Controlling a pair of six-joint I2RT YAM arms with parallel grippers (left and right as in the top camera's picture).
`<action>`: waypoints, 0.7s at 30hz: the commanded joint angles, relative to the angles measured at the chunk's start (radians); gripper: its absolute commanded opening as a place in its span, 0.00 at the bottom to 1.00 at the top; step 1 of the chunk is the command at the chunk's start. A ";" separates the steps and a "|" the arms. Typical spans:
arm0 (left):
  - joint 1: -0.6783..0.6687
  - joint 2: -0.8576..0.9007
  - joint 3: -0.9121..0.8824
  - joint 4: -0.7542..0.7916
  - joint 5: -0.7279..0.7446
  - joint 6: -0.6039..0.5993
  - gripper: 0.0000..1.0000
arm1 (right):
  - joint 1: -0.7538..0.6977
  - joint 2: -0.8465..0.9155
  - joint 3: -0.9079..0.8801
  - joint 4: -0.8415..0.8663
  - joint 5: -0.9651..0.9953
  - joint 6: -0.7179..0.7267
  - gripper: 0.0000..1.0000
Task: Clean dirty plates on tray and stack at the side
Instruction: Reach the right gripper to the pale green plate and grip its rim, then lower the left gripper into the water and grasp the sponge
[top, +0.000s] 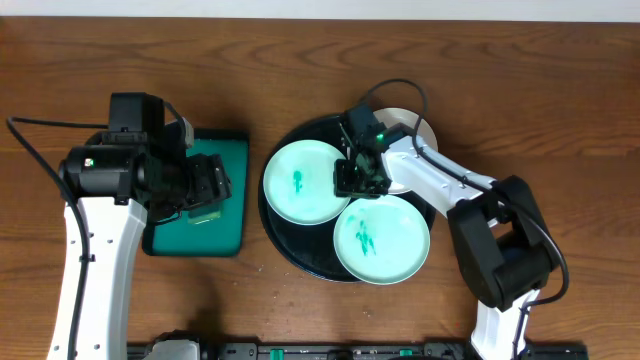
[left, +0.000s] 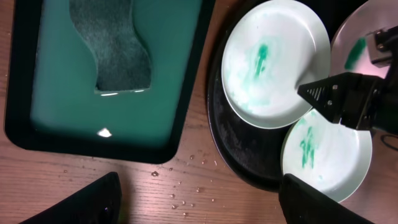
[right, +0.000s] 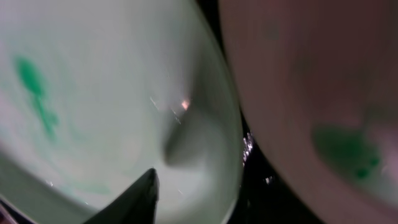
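The plate at the robot's right gripper has a green smear (top: 297, 181) on it, so the right gripper should stay at the plate's rim while the left gripper takes the dark sponge (left: 119, 55).
Three white plates with green smears lie in the round black tray (top: 290, 250): a left plate (top: 300, 182), a front plate (top: 385, 245) and a back plate (top: 418, 130) partly hidden by my right arm. My right gripper (top: 358, 180) is low over the left plate's right rim. In the right wrist view one finger (right: 140, 196) sits over this plate (right: 93, 93), and the other finger is hidden against the dark tray. My left gripper (top: 212, 190) hangs open and empty above the green rectangular tray. The left wrist view shows the left plate (left: 273, 62) and the front plate (left: 326, 155).
A dark sponge (left: 118, 50) lies in the green rectangular black-rimmed tray (left: 124, 118) to the left of the round tray. Water droplets (left: 180, 199) dot the wooden table between the two trays.
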 joint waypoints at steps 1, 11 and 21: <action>0.005 -0.004 0.017 -0.003 0.009 -0.002 0.81 | -0.005 0.060 -0.012 0.012 -0.004 0.007 0.38; 0.004 -0.004 0.017 -0.005 0.009 -0.002 0.81 | -0.005 0.086 -0.012 0.009 -0.005 0.014 0.01; 0.008 0.090 0.013 0.036 -0.216 -0.007 0.59 | -0.005 0.086 -0.012 -0.023 -0.013 0.001 0.01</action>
